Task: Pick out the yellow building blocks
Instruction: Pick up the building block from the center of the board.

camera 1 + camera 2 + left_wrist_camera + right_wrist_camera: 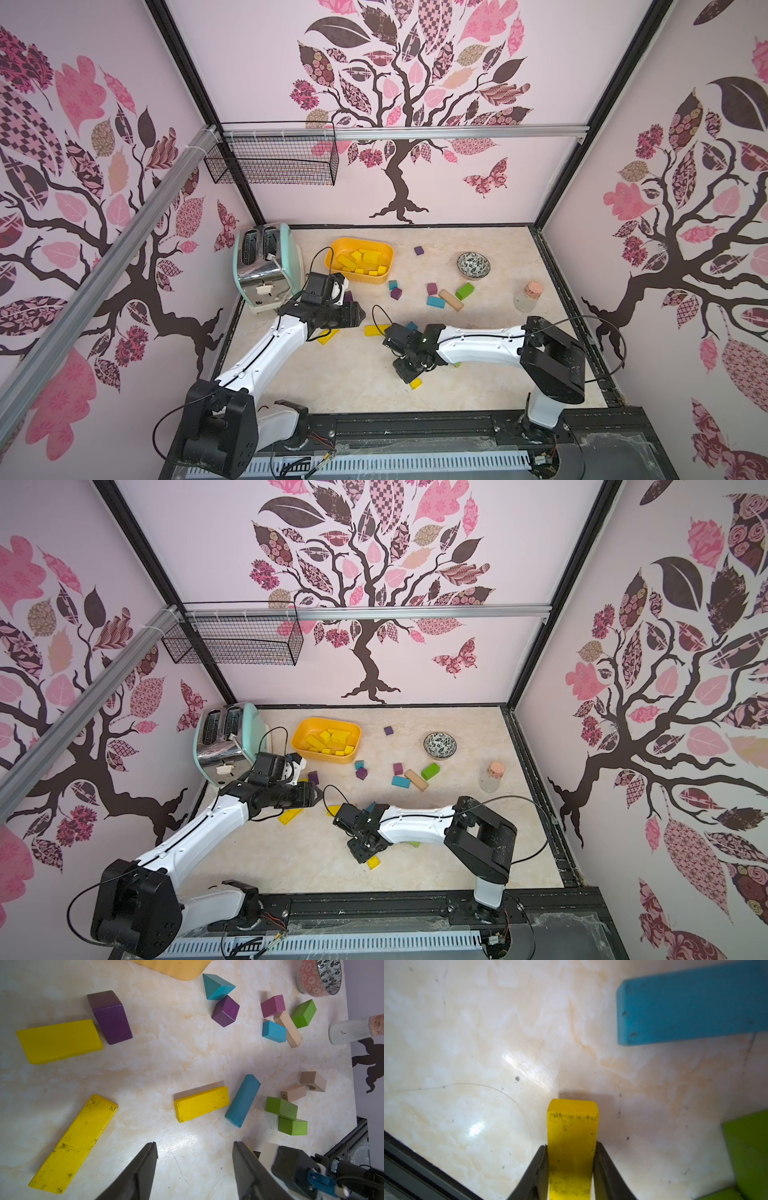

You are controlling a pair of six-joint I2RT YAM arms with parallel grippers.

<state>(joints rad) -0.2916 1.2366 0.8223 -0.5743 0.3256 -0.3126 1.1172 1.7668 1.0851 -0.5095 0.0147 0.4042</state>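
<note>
The fingers of my right gripper are flat against both long sides of the short yellow block (572,1132), so it should keep going to the orange-yellow tub (325,740) and let the block go inside.
My right gripper (571,1145) is shut on a short yellow building block (572,1126), low over the table near the front (415,383). My left gripper (194,1144) hangs open and empty above the table's left middle (359,316). Three loose yellow blocks lie below it: a long plank (72,1145), a bar (201,1103) and a slab (58,1041) touching a purple block (111,1018). Several more yellow blocks (361,262) lie inside the orange-yellow tub (332,257) at the back left.
A toaster (266,266) stands at the left wall. A patterned bowl (473,266) and a corked bottle (525,297) are at the right. Teal, purple, green, pink and tan blocks (451,299) are scattered mid-table. A blue bar (691,1005) lies near my right gripper.
</note>
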